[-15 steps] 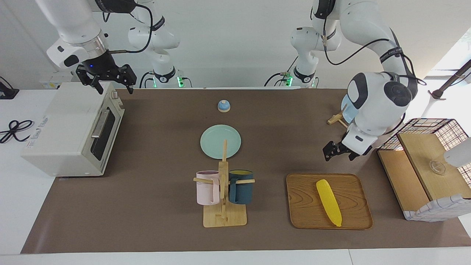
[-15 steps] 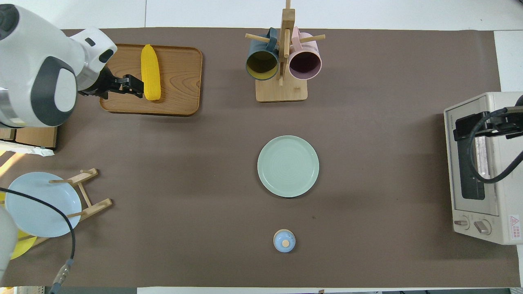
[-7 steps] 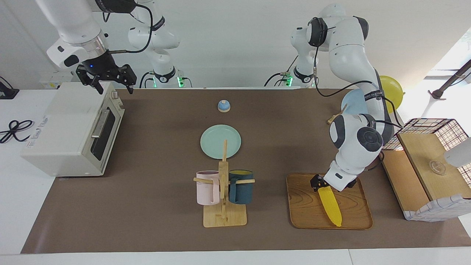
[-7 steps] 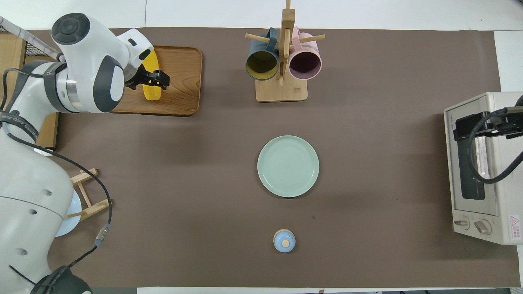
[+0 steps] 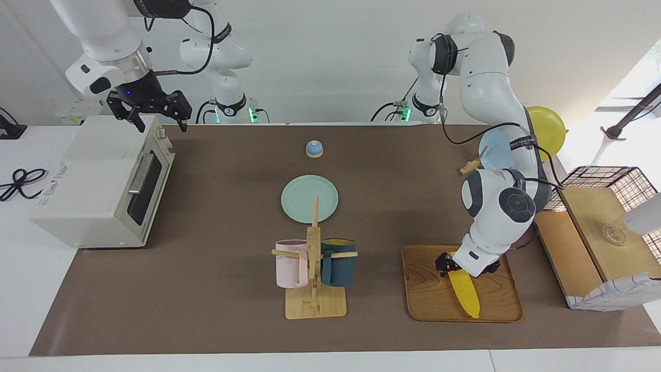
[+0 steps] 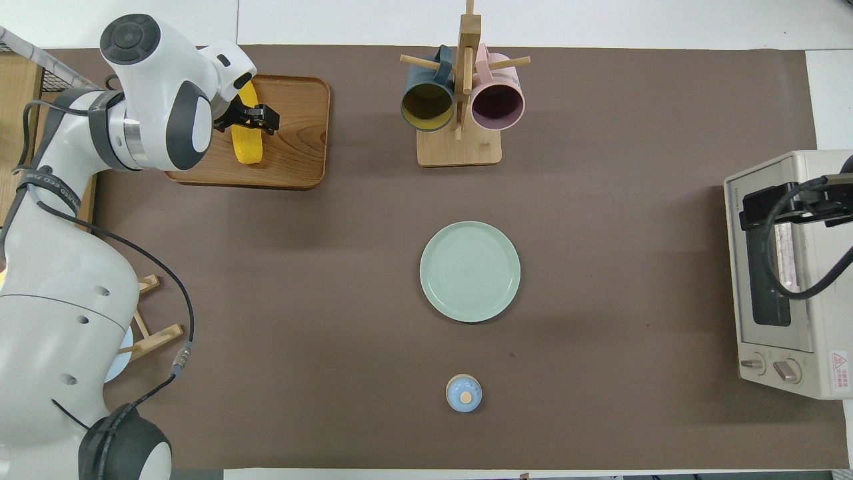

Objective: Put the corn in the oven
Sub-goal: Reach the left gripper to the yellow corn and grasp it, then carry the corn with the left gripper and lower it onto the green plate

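Note:
My gripper will pull the oven's glass door (image 6: 766, 312) open, and the door will then swing down flat, because the silver handle (image 6: 786, 257) runs along the door's top edge.
The yellow corn (image 5: 466, 295) lies on a wooden tray (image 5: 428, 289) toward the left arm's end of the table. My left gripper (image 5: 454, 266) is down at the cob's middle, open, one finger on each side of it. From overhead the corn (image 6: 247, 145) pokes out under the left gripper (image 6: 245, 121) on the tray (image 6: 296, 133). The off-white oven (image 5: 98, 181) stands at the right arm's end with its glass door closed. My right gripper (image 5: 150, 111) hangs open over the oven's top, holding nothing. The overhead view shows the right gripper (image 6: 793, 200) above the oven (image 6: 780, 293).
A mug rack (image 5: 314, 268) with a pink and a dark blue mug stands mid-table. Nearer the robots lie a green plate (image 5: 297, 199) and a small blue bell (image 5: 314, 149). A plate stand (image 5: 472, 166) and a wire-and-wood basket (image 5: 599, 222) sit by the tray.
My left arm swung from beside the tray out over it and lowered its open gripper astride the corn's middle. The right arm has not moved.

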